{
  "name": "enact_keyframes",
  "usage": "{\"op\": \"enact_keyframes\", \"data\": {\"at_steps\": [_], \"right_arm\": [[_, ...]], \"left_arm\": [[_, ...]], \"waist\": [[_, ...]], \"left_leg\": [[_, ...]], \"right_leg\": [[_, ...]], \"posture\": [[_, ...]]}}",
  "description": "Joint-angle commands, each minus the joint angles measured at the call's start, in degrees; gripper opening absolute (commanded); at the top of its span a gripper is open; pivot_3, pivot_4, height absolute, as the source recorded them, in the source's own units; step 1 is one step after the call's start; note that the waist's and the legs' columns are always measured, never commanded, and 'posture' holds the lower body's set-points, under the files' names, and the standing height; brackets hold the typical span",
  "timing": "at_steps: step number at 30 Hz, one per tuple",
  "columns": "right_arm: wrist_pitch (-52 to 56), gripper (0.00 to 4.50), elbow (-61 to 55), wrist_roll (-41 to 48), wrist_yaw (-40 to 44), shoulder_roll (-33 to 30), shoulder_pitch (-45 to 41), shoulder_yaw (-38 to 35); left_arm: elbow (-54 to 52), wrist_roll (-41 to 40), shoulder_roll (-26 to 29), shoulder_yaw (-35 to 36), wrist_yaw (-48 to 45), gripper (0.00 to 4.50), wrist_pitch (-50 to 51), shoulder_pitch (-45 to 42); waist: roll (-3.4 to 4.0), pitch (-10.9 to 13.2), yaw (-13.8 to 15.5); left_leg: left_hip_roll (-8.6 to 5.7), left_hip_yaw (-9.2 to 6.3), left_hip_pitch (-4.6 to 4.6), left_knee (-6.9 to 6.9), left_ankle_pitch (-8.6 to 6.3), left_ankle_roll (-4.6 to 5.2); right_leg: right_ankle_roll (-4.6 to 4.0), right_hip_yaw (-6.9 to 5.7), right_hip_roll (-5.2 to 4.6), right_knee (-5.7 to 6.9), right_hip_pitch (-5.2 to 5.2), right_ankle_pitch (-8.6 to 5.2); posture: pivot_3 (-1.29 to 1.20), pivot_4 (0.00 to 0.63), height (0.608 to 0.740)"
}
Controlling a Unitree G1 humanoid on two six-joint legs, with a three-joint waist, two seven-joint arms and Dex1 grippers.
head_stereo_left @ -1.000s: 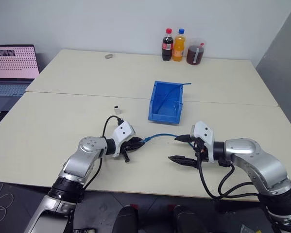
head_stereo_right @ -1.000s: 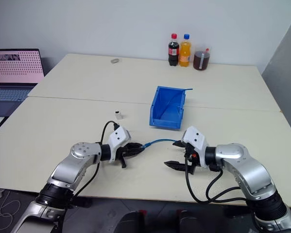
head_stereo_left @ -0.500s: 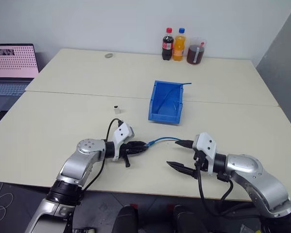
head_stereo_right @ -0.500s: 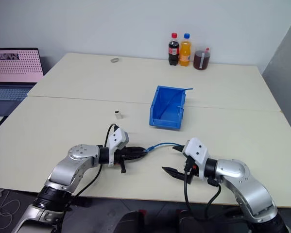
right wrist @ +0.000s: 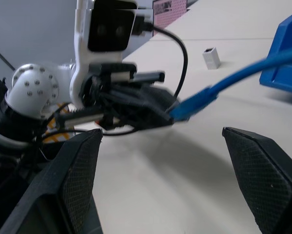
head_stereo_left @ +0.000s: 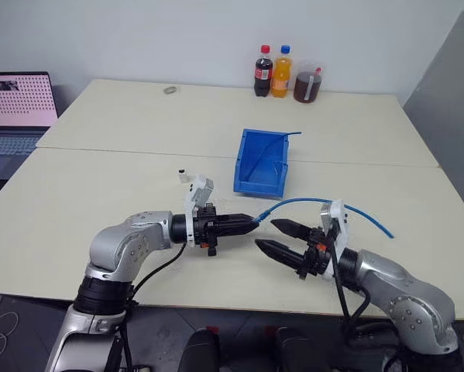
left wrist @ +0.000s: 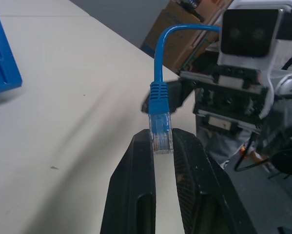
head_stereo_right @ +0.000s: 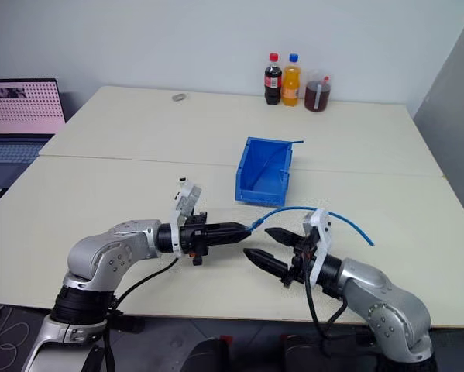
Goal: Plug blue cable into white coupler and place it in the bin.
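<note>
The clear plug's tip (left wrist: 161, 138) is covered by my left gripper, so my right gripper should grab the blue cable (left wrist: 159, 95) behind the plug. That will free my left gripper for the white coupler.
My left gripper (head_stereo_left: 253, 225) is shut on the clear plug (left wrist: 160, 132) at one end of the blue cable (head_stereo_left: 317, 201). The cable arcs up off the table and behind my right wrist, and its far end (head_stereo_left: 388, 234) hangs at the right. Just right of the held plug, my right gripper (head_stereo_left: 273, 237) stands open and empty, pointing at it. The white coupler (right wrist: 211, 57) stands on the table beyond my left wrist, apart from both grippers. The bin (head_stereo_left: 245, 167) sits further back at the middle, with a thin dark blue wire (head_stereo_left: 290, 134) sticking out of it.
Two drink bottles (head_stereo_left: 271, 71) and a jug (head_stereo_left: 307, 84) stand at the table's far edge. A small round object (head_stereo_left: 170, 90) lies at the far left. A laptop (head_stereo_left: 15, 108) sits on a side table to the left.
My left gripper rose and rolled with the plug, lifting the cable off the table. My right gripper turned and drew in toward the plug, jaws still open.
</note>
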Motion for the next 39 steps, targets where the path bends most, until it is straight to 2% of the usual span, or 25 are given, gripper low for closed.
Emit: {"op": "enact_keyframes", "data": {"at_steps": [1, 8, 13, 24, 26, 38, 39], "right_arm": [[-0.04, 4.19, 0.86, 4.29, -0.14, 0.61, -2.22, -1.75], [0.44, 4.19, 4.82, 6.72, 1.33, 0.34, -5.75, -0.27], [-0.21, 3.27, 7.2, 5.92, 2.49, -0.11, -6.52, 1.07], [-0.15, 0.45, 8.37, 7.13, 3.73, -0.35, -7.57, 1.25], [0.44, 0.17, 7.95, 7.85, 3.96, -0.61, -7.5, 1.25], [1.99, 0.14, 6.5, 9.51, 4.08, -1.44, -7.25, 2.82], [1.88, 0.14, 6.52, 9.44, 3.96, -1.33, -7.3, 2.86]], "left_arm": [[-2.32, -1.95, 0.72, 1.02, -0.72, 0.25, 0.52, -0.85], [-2.76, -2.7, 0.75, 1.21, -0.24, 0.25, 0.54, -0.12], [-3.08, -2.96, 0.81, 1.46, -0.16, 0.25, 0.49, 0.4], [-1.89, -2.78, 2.19, 1.1, -1.78, 0.25, -0.43, 0.88], [-1.43, -2.51, 2.38, 0.96, -2.16, 0.25, -0.77, 0.94], [0.04, -2.31, 1.03, 2.72, -0.8, 0.25, -3.06, 1.39], [-0.05, -2.49, 0.96, 2.95, -0.31, 0.6, -2.85, 1.48]], "waist": [[0.0, 0.0, 0.04], [0.01, 0.01, 0.07], [0.01, 0.01, 0.07], [0.01, 0.01, 0.07], [0.01, 0.01, 0.07], [0.01, 0.01, 0.08], [0.01, 0.01, 0.08]], "left_leg": [[0.0, 0.0, 0.0, -0.01, 0.0, 0.0], [0.0, 0.01, -0.01, -0.03, 0.0, 0.0], [0.0, 0.02, -0.01, -0.03, 0.0, 0.0], [0.0, 0.03, -0.02, -0.03, 0.0, 0.0], [0.01, 0.02, -0.02, -0.03, 0.0, 0.0], [0.01, 0.03, -0.02, -0.04, 0.0, 0.0], [0.01, 0.03, -0.02, -0.04, 0.0, 0.0]], "right_leg": [[0.0, 0.0, 0.0, 0.0, 0.0, 0.0], [-0.16, -0.01, 0.0, -0.03, -0.01, 0.06], [-0.17, 0.0, 0.0, -0.03, -0.02, 0.06], [-0.17, 0.01, 0.0, -0.03, -0.03, 0.06], [-0.17, 0.0, 0.0, -0.03, -0.03, 0.06], [-0.16, 0.01, 0.0, -0.05, -0.04, 0.05], [-0.16, 0.01, 0.0, -0.05, -0.03, 0.05]], "posture": [[0.0, 0.15, 0.74], [0.0, 0.15, 0.74], [0.0, 0.15, 0.74], [0.0, 0.15, 0.74], [0.0, 0.15, 0.74], [0.0, 0.15, 0.74], [0.0, 0.15, 0.74]]}}
